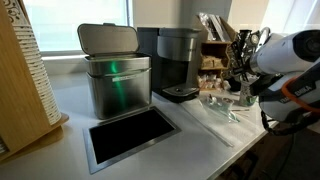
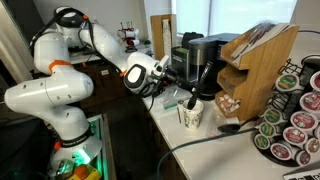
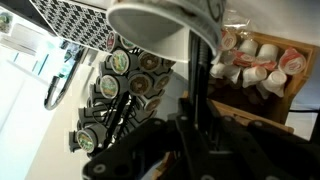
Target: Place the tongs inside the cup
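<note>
The tongs go down inside the rim of the white paper cup (image 2: 191, 101). I should go on moving my gripper down until they rest in the cup (image 2: 191, 114), then let go.
The small white paper cup (image 2: 190, 115) with a dark pattern stands on the counter in front of the coffee machine. In the wrist view its white rim (image 3: 160, 18) fills the top of the picture. The tongs (image 2: 186, 98) run from my gripper (image 2: 166, 82) down into the cup's mouth. In the wrist view they show as thin dark arms (image 3: 196, 85) between my fingers (image 3: 196, 140). The gripper is shut on the tongs' upper end, just above and beside the cup. In an exterior view the gripper (image 1: 247, 86) sits at the counter's far right and the cup is hard to make out.
A tall steel bin with a grey lid (image 1: 115, 75) and a coffee machine (image 1: 178, 60) stand on the counter. A recessed opening (image 1: 130, 135) is in the countertop. A wooden pod rack (image 2: 255, 60) and a pod carousel (image 2: 290, 120) stand close behind the cup.
</note>
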